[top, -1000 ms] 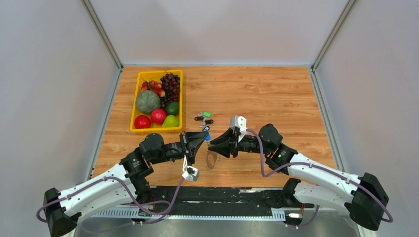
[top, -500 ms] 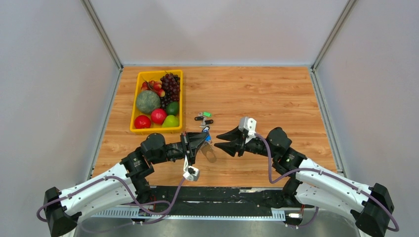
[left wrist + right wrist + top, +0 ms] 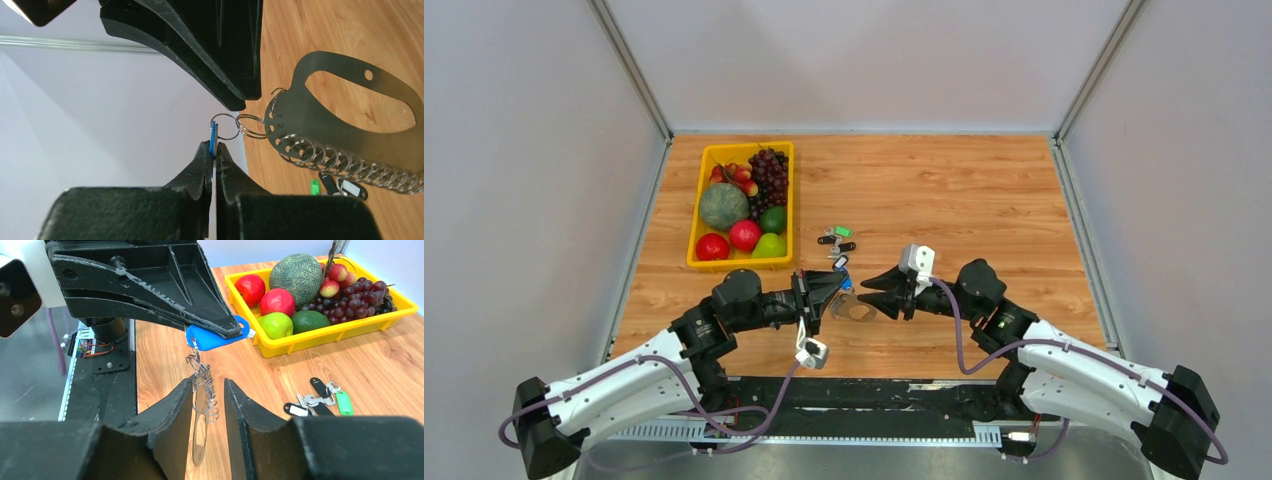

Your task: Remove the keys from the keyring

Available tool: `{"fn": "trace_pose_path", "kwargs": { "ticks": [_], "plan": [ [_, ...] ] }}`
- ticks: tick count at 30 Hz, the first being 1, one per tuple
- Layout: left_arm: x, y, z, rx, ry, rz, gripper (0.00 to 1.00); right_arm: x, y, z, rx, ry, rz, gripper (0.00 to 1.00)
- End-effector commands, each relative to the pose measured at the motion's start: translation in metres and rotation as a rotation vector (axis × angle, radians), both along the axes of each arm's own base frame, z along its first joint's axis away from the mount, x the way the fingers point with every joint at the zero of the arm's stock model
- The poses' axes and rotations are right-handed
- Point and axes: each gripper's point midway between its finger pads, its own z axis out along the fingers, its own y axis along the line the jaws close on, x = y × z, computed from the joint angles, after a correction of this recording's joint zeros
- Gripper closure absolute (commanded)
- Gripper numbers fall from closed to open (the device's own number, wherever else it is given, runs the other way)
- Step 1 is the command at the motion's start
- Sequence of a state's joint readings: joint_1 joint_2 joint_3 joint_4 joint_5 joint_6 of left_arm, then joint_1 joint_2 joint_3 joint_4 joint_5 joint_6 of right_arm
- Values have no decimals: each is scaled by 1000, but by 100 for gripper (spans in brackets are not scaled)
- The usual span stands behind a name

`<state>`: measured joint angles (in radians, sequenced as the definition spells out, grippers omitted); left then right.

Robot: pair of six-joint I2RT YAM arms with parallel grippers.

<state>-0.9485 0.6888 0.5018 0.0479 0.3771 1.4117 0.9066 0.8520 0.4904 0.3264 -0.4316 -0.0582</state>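
Observation:
The small rings (image 3: pixel 251 125) are hanging just past the ends of the right gripper's fingers, so the robot's left gripper should tip the blue key (image 3: pixel 212 338) down and bring the rings into those fingers.
My left gripper (image 3: pixel 839 285) is shut on a blue-headed key (image 3: pixel 213 134) and holds it above the table. The blue key (image 3: pixel 215 337) still hangs by small rings on the keyring (image 3: pixel 345 130), a flat silvery loop with a row of small rings. The keyring (image 3: pixel 202 405) dangles below the blue key. My right gripper (image 3: pixel 209 382) is open, with its jaws just short of the hanging keyring (image 3: pixel 854 308). Several loose keys (image 3: pixel 836 240) with black and green heads lie on the table beyond the grippers; they also show in the right wrist view (image 3: pixel 320 397).
A yellow basket (image 3: pixel 692 235) of fruit stands at the left back of the wooden table, close to the loose keys; its rim shows in the right wrist view (image 3: pixel 320 340). Grey walls close off three sides.
My right gripper drew back to the right from the keyring, then edged left again toward it. My left gripper has kept hold of the blue key, nearly still.

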Motion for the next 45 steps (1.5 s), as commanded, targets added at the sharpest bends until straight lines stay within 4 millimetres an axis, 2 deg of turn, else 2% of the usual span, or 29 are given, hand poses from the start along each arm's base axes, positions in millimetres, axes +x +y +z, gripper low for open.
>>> {"fn": "trace_pose_path", "kwargs": {
  "ticks": [1,7,10,14,15,16,17,21,26,31,34,41,45],
  "plan": [
    [-1,-4,16,-33,-31,-19,100,-6,3,13,32,-41,43,67],
    [10,-2,13,-49,27,44,100,-4,1,17,33,-40,24,68],
    [20,-5,0,-18,89,92,100,0,-3,19,34,-35,-13,67],
    [22,-13,-14,46,241,112,100,9,-17,20,23,-31,-109,67],
    [21,-16,-6,36,268,113,100,11,-21,21,20,-32,-130,67],
    [21,-16,-12,64,304,121,100,12,-25,20,16,-32,-146,67],
    [20,-18,-4,44,340,127,100,10,-28,20,16,-34,-153,68],
    [22,-18,5,-5,486,187,100,6,-40,17,24,-39,-175,68],
    [18,-13,5,-8,663,270,100,6,-48,17,34,-53,-202,68],
    [17,-11,16,-58,849,361,100,3,-42,17,26,-45,-169,69],
    [16,-8,9,-33,911,403,100,2,-39,19,33,-44,-153,70],
    [11,-7,-1,5,910,395,100,-4,-34,33,90,-64,-110,70],
    [10,-6,1,-3,897,384,100,-8,-27,38,116,-72,-69,70]
  ]
}}
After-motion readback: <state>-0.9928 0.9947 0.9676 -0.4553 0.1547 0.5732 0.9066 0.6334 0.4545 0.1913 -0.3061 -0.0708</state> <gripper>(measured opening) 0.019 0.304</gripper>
